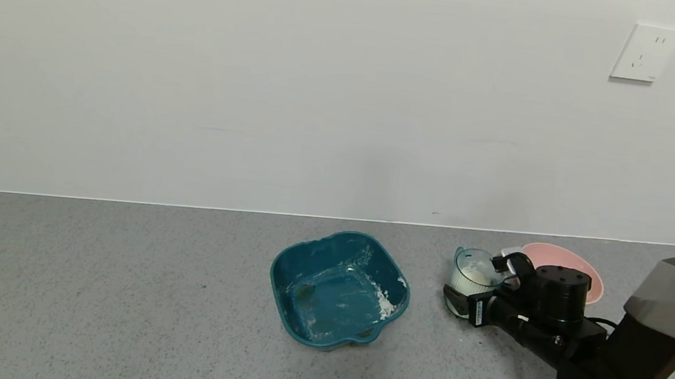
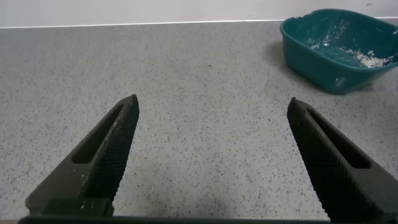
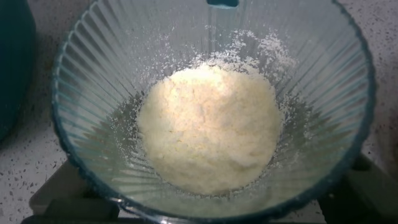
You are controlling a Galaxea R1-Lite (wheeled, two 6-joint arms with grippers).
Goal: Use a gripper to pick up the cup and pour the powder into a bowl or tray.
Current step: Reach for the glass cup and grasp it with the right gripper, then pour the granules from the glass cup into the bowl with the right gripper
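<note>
My gripper is to pour the powder (image 1: 476, 276), which should slide along the cup's side in a clump and stick there, because white dust (image 3: 268, 51) is already clinging to the cup's ribs.
The ribbed, pale blue-green cup (image 1: 470, 267) stands upright between the teal tray and the pink bowl (image 1: 575, 264). White powder (image 1: 477, 277) is heaped in its bottom and fills the middle of the right wrist view (image 3: 208, 127). My right gripper (image 1: 476, 282) has one finger on each side of the cup and is still open around it. In the right wrist view the cup's rim (image 3: 62, 124) fills the frame and only the fingers (image 3: 56, 196) show beneath it. I cannot tell if the cup is off the counter. My left gripper (image 2: 211, 109) is open and empty above bare counter.
A dark teal square tray (image 1: 282, 267) with powder traces sits on the grey speckled counter left of the cup, and also shows in the left wrist view (image 2: 323, 68). A white wall with a socket (image 1: 646, 53) runs behind the counter.
</note>
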